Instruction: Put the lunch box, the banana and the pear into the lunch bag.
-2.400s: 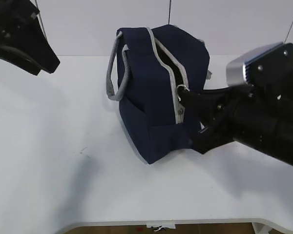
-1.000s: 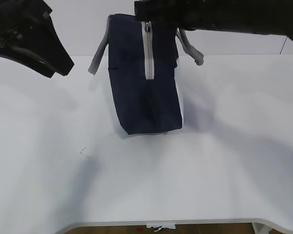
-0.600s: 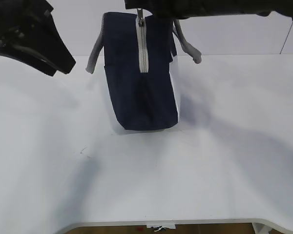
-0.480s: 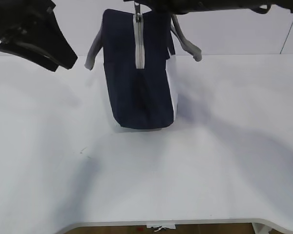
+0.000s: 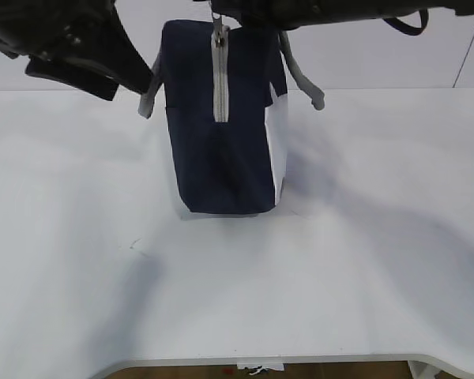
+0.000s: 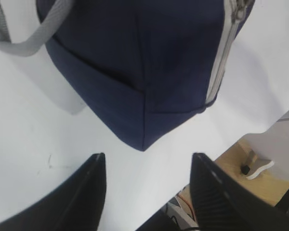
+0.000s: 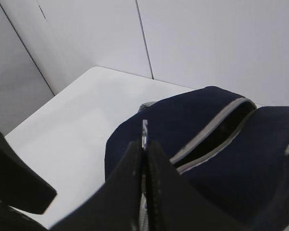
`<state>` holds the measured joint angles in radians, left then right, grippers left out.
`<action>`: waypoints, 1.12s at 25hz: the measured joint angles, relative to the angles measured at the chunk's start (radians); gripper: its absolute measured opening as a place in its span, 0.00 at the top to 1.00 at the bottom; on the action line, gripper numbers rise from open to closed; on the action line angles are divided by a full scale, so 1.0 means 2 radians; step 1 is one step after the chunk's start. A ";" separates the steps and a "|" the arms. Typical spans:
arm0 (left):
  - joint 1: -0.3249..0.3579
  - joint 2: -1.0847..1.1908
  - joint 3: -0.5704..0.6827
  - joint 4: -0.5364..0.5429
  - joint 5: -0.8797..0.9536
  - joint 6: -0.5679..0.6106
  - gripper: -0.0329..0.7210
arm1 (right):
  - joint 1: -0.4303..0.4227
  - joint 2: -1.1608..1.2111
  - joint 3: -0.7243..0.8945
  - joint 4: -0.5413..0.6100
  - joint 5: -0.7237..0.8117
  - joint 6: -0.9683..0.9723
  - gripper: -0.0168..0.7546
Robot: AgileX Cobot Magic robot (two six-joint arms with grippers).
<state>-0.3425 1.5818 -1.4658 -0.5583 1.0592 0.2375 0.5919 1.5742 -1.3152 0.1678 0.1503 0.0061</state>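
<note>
The lunch bag will bunch up into a fold and swing around when I pull it, because the navy cloth bends along a soft fold.
The navy lunch bag stands upright on the white table, its grey zipper running down the near end. My right gripper is at the bag's top, shut on the zipper's ring pull; in the right wrist view the zipper further along the top gapes open. My left gripper is open and empty, high above the table; in the exterior view it is at the upper left by a grey handle. The lunch box, banana and pear are out of view.
The table's front edge runs along the bottom of the exterior view. A second grey handle hangs off the bag's right side. A white wall stands behind the table.
The bag was stood upright from lying tilted; my right gripper moved from its side to its top, pulling the ring pull. The left arm moved right toward the bag's handle.
</note>
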 joint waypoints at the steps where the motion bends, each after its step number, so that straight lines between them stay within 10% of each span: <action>1: -0.004 0.005 0.000 -0.001 -0.007 0.003 0.39 | 0.000 0.000 0.000 0.001 0.000 0.000 0.98; 28: -0.026 0.117 0.000 -0.083 -0.068 0.085 0.41 | 0.000 0.003 0.000 0.026 -0.023 0.000 0.98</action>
<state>-0.3947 1.8151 -1.4658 -0.7251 0.9223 0.4066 0.5919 1.5809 -1.3152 0.2203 0.1044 0.0061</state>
